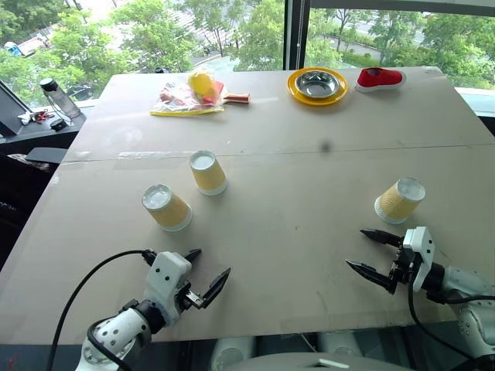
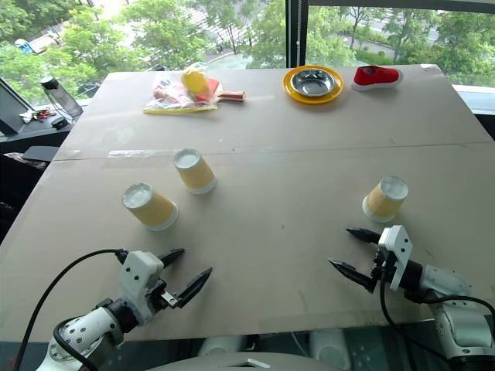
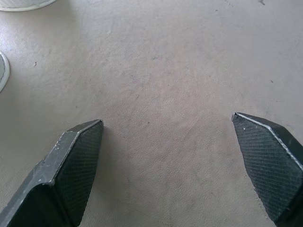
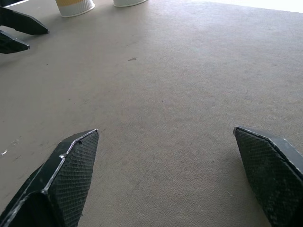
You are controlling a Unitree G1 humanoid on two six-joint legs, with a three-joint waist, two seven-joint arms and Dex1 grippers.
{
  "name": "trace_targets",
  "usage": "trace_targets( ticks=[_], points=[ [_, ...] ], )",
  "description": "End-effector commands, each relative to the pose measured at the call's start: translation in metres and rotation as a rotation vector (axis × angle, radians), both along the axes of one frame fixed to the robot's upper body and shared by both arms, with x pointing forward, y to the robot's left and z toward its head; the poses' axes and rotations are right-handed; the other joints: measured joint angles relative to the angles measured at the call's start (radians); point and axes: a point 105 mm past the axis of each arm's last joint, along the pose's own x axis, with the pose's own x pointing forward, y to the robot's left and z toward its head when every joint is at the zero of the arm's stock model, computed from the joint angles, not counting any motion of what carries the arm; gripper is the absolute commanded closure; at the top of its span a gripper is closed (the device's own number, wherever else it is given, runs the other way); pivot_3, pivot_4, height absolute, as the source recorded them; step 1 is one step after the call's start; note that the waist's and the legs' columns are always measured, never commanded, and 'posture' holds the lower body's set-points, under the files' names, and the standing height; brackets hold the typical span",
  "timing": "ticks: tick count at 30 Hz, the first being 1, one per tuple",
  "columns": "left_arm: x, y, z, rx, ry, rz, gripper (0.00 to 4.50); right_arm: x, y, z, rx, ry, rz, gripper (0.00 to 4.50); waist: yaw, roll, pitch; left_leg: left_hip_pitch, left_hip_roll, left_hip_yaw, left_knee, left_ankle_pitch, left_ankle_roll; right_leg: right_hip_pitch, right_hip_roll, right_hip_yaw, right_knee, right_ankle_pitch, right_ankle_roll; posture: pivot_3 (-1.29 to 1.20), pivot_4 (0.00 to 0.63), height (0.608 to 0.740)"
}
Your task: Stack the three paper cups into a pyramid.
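Observation:
I expect the paper cup (image 1: 399,202) by my right gripper to keep its round shape when I carry it, because it stands with its closed white base (image 1: 411,188) up.
Three yellow-tan paper cups stand apart on the beige table, white bases up. One cup (image 1: 166,207) is at the left, a second cup (image 1: 208,171) stands just behind and to its right, and a third cup (image 1: 400,200) is far off at the right. My left gripper (image 1: 210,267) hovers open near the front edge, in front of the left cup, holding nothing. On the other side my right gripper (image 1: 357,247) is open and empty, just in front and to the left of the right cup. In the right wrist view the two left cups (image 4: 75,5) show far across the table.
At the table's far edge lie a yellow plate with a steel bowl (image 1: 317,85), a red shoe (image 1: 380,78) and a plastic bag with a yellow item and a paddle (image 1: 193,93). A bottle (image 1: 58,97) stands on a ledge beyond the left edge. Bare tabletop (image 1: 294,201) separates the cups.

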Motion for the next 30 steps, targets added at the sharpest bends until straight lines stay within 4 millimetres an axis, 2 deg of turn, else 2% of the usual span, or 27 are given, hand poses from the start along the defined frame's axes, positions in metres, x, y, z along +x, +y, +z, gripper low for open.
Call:
trace_targets(
  ticks=[1, 16, 21, 25, 30],
  points=[
    [0.0, 0.0, 0.004, -0.006, -0.027, 0.003, 0.04, 0.003, 0.001, 0.012, 0.002, -0.052, 0.019, 0.0, 0.0, 0.0, 0.0, 0.0, 0.0, 0.0, 0.0, 0.0, 0.0, 0.0, 0.0, 0.0, 0.0, 0.0, 0.0, 0.0, 0.15, 0.74],
    [0.004, -0.001, 0.006, -0.019, -0.043, -0.007, 0.04, 0.008, -0.001, 0.011, -0.001, -0.071, 0.005, 0.0, -0.001, -0.002, 0.001, 0.0, 0.0, 0.0, 0.0, 0.0, 0.0, 0.0, 0.0, -0.004, 0.0, 0.001, 0.003, 0.0, 0.15, 0.74],
    [0.01, -0.005, 0.01, -0.008, -0.056, -0.063, 0.04, 0.003, -0.002, 0.01, 0.003, -0.079, -0.019, 0.0, 0.001, -0.001, 0.001, -0.001, 0.0, -0.001, 0.0, 0.0, 0.0, 0.0, 0.0, -0.005, 0.0, 0.001, 0.003, 0.0, 0.15, 0.74],
    [0.026, -0.023, 0.035, -0.049, -0.129, -0.167, 0.04, -0.002, -0.006, 0.009, -0.003, -0.088, -0.055, 0.0, 0.006, -0.001, 0.002, -0.001, 0.0, -0.001, 0.0, 0.0, 0.0, 0.0, 0.0, -0.005, 0.0, 0.001, 0.003, 0.0, 0.15, 0.74],
    [0.037, -0.049, 0.059, -0.027, -0.17, -0.407, 0.04, -0.009, -0.016, 0.014, 0.014, -0.108, -0.17, 0.0, 0.01, -0.001, 0.001, -0.001, 0.0, -0.001, 0.001, 0.0, 0.0, 0.0, 0.001, -0.005, 0.001, 0.002, 0.003, 0.0, 0.15, 0.74]
  ],
)
